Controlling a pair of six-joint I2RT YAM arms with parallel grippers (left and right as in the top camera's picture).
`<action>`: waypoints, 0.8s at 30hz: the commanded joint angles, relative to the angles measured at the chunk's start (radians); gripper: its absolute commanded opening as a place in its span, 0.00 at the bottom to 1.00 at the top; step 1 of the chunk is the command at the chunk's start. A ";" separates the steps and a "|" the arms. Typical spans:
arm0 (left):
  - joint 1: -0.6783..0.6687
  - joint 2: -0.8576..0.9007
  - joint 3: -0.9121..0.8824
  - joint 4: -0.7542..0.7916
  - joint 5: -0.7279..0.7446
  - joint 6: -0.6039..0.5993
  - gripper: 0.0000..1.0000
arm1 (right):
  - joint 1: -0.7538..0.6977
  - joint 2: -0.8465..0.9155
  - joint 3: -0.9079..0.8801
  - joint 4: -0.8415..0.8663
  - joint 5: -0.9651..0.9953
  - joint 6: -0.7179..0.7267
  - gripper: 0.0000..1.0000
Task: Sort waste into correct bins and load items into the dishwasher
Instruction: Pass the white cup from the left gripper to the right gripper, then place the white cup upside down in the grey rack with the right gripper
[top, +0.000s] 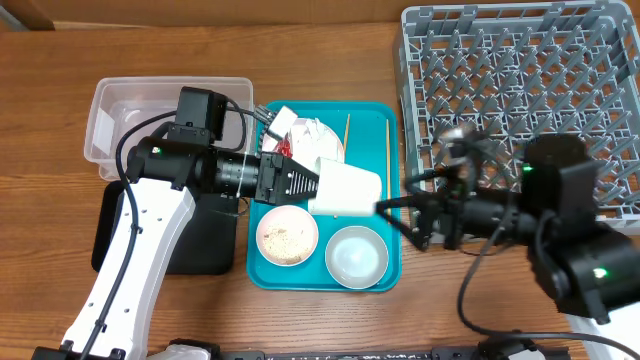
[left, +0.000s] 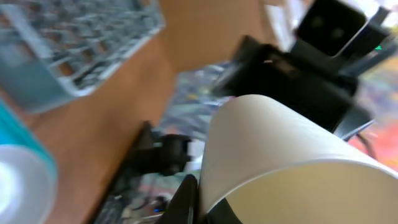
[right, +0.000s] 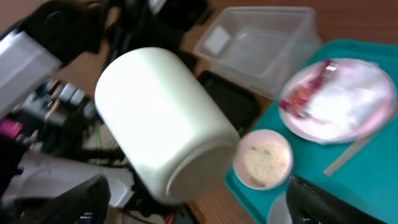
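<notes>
Next, my left gripper tips the rice that covers the bottom of the small bowl (top: 287, 239) into the black tray (top: 216, 240) once my right gripper takes the cup, before that bowl is loaded.
My left gripper (top: 310, 186) is shut on the rim of the small white cup (top: 347, 188), holding it on its side above the teal tray; the left wrist view shows the cup (left: 280, 155) too. My right gripper (top: 412, 216) is open just right of the cup (right: 165, 127), with its fingers either side and not touching. The large plate (top: 318, 135) carries the red-and-white wrapper (right: 308, 93). The small bowl (top: 287, 237) holds rice. The empty bowl (top: 356, 255) and two chopsticks (top: 386, 150) lie on the tray. The grey dish rack (top: 520, 90) stands at the back right.
The clear tub (top: 130, 120) sits at the back left. The black tray (top: 205, 240) lies in front of it, partly under my left arm. The teal tray (top: 375, 110) fills the middle. The two arms reach in from opposite sides of the tray.
</notes>
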 joint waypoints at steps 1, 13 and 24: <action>-0.011 -0.003 0.012 0.000 0.182 0.052 0.04 | 0.090 0.024 0.017 0.064 0.010 -0.005 0.89; -0.052 -0.003 0.012 0.001 0.167 0.053 0.04 | 0.107 0.029 0.018 0.167 0.025 0.021 0.79; -0.045 -0.003 0.012 -0.003 -0.011 0.052 0.55 | 0.068 0.005 0.019 0.073 0.169 0.017 0.57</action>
